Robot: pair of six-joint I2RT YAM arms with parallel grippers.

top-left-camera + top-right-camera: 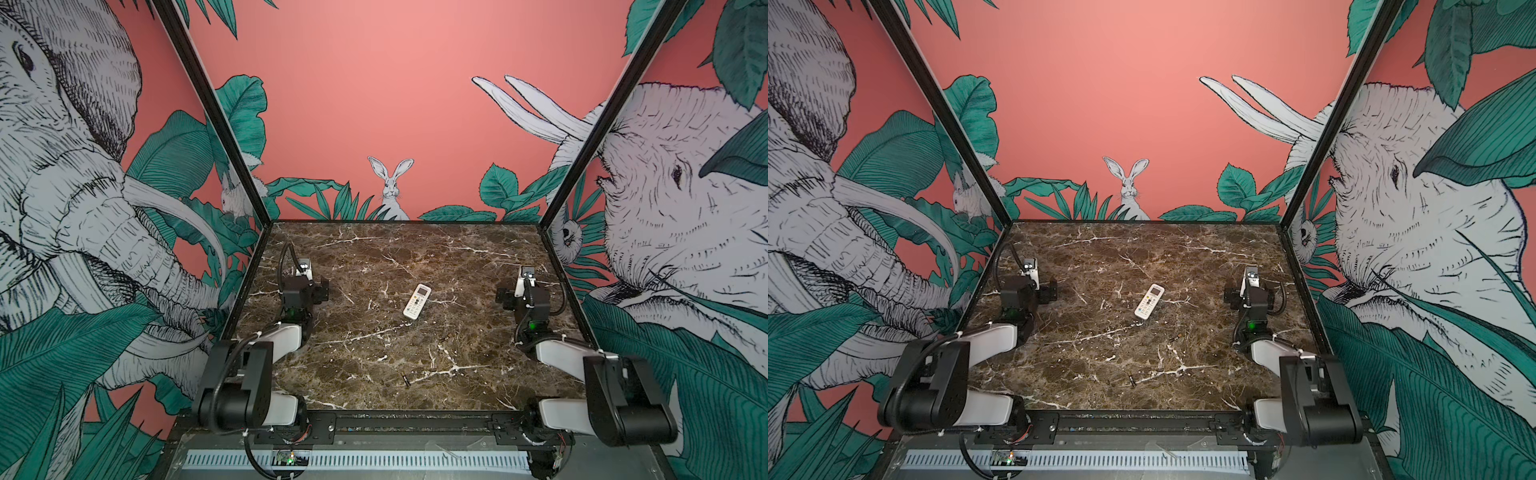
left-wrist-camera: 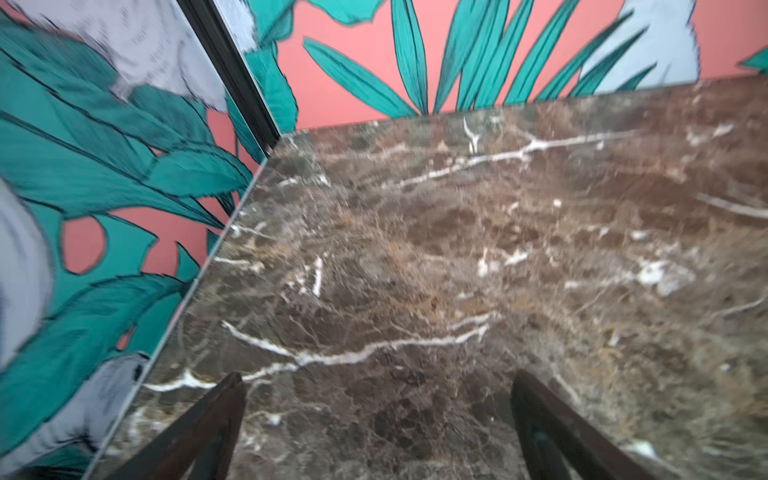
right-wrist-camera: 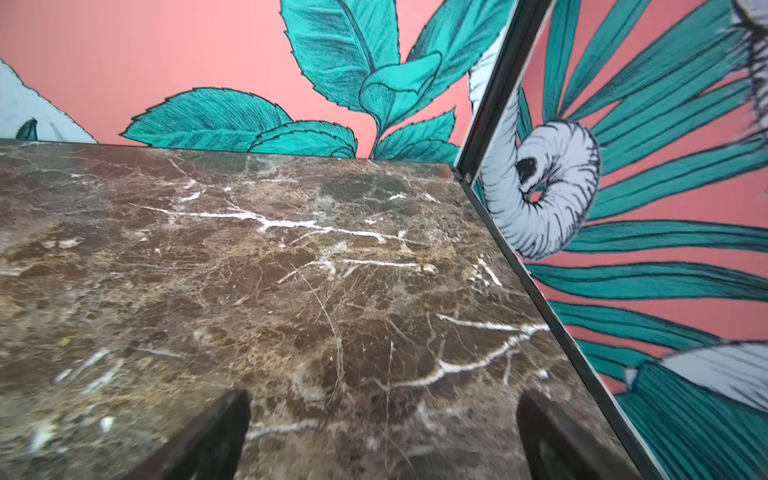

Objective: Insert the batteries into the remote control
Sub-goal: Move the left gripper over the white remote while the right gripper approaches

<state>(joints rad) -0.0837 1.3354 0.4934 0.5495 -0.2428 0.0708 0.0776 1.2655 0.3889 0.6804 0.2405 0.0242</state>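
Note:
I can see that the remote control (image 1: pixel 417 301) lies clear of the battery, so I should keep moving my open left gripper in until its fingers close across the remote control's button end (image 1: pixel 412 311).
The remote control (image 1: pixel 417 301) (image 1: pixel 1149 301) is a slim white handset lying button side up near the middle of the marble table, its little screen toward the back wall. One dark battery (image 1: pixel 405 379) (image 1: pixel 1132 380) lies near the front edge. My left gripper (image 2: pixel 376 382) (image 1: pixel 319 290) rests at the table's left side and is open with nothing between its fingers. At the right side, my right gripper (image 3: pixel 384 399) (image 1: pixel 505 297) is also open and holds nothing. Both grippers stand well apart from the remote.
Patterned walls close the table (image 1: pixel 374 257) on the left, right and back. A black rail (image 1: pixel 415 419) carrying both arm bases runs along the front edge. Each wrist view shows only bare marble and a back corner of the enclosure.

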